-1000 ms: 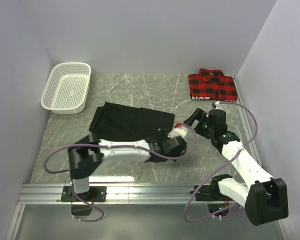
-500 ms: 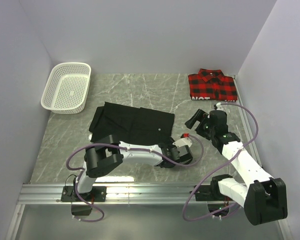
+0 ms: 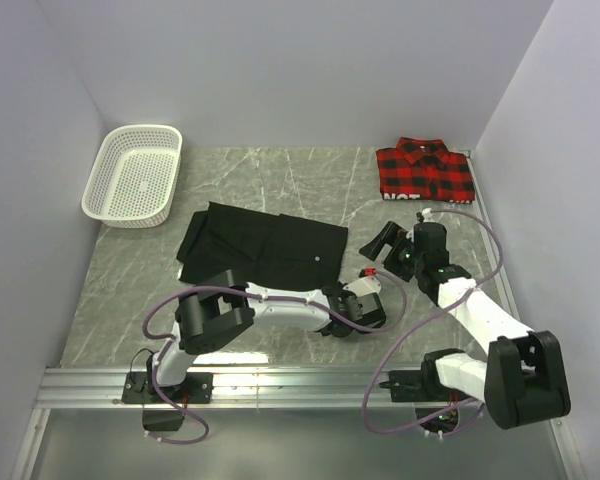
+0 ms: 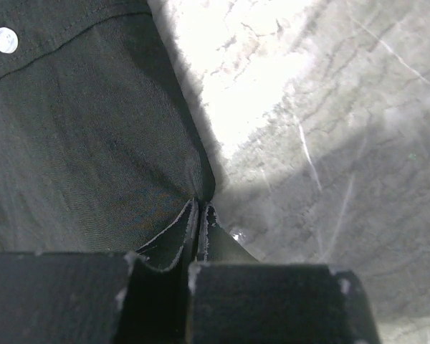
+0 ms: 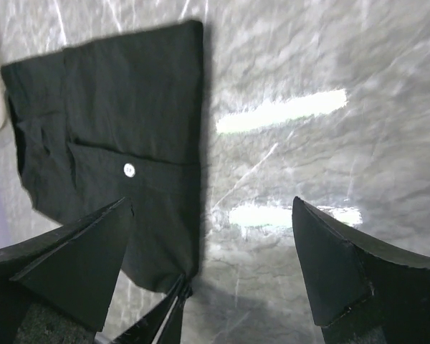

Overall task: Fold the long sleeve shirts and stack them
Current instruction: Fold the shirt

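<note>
My left gripper is reaching across the black shirt (image 3: 280,271), so my right gripper should grab the black shirt's buttoned end and my left gripper should grab the black shirt's end (image 3: 194,236) by the basket.
The black long sleeve shirt (image 3: 265,245) lies folded on the marble table, one pale button (image 5: 128,169) showing. My left gripper (image 3: 338,293) is low at its near right corner, shut on the black cloth (image 4: 79,143), with the fabric edge pinched at its tips (image 4: 199,208). Those left fingers (image 5: 173,312) also show in the right wrist view, at the bottom of the black shirt (image 5: 107,122). My right gripper (image 3: 380,243) hovers open just right of the shirt's right edge, its jaws (image 5: 212,208) wide with nothing between them. The red-and-black plaid shirt (image 3: 425,170) lies folded at the back right.
A white mesh basket (image 3: 135,175) stands at the back left by the wall. Walls close the table on the left, back and right. A metal rail (image 3: 280,385) runs along the near edge by the arm bases.
My left gripper dropped down and toward the near right corner of the black shirt and closed on it. The right gripper edged slightly left, still open.
</note>
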